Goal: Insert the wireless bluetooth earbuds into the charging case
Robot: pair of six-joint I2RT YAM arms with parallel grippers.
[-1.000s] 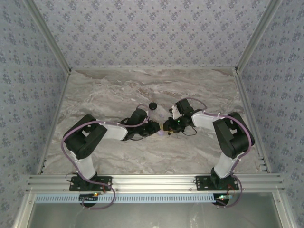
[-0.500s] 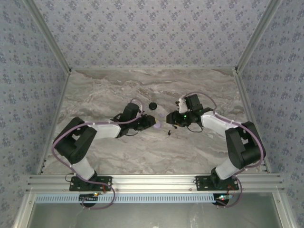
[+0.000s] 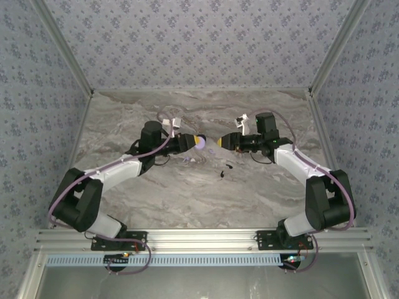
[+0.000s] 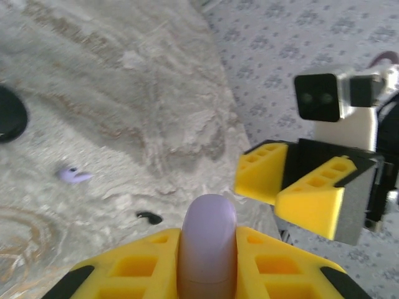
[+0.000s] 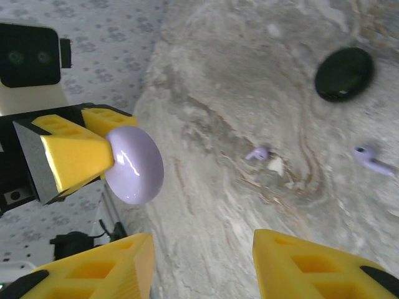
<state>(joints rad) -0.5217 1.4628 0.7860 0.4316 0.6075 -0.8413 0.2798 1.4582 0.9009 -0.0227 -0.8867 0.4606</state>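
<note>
The lavender charging case (image 5: 132, 163) is closed in my left gripper, so my right gripper should hold its free side (image 5: 153, 169) while my left gripper takes a new grip on it for opening.
The lavender charging case (image 4: 207, 237) is a smooth pebble with its lid down, held off the table. My left gripper (image 4: 207, 252) is shut on it, also seen from above (image 3: 197, 142). My right gripper (image 5: 202, 261) faces it a short gap away, open with nothing between its fingers (image 3: 226, 142). Two tiny black comma-shaped earbuds (image 3: 229, 165) (image 3: 220, 174) lie on the marble below and between the grippers; one shows past the case (image 4: 149, 217). Two small lavender stemmed earbuds (image 5: 257, 152) (image 5: 372, 161) also lie loose on the table.
A black round puck (image 5: 344, 73) rests on the marble table (image 3: 187, 193) beyond the lavender buds, cut by the frame's left edge in the left wrist view (image 4: 6, 115). Patterned walls (image 3: 199, 43) close in the back and sides.
The grippers were together on the case low over mid table. The right one has let go, opened and drawn back right. The left has carried the case up and farther back.
</note>
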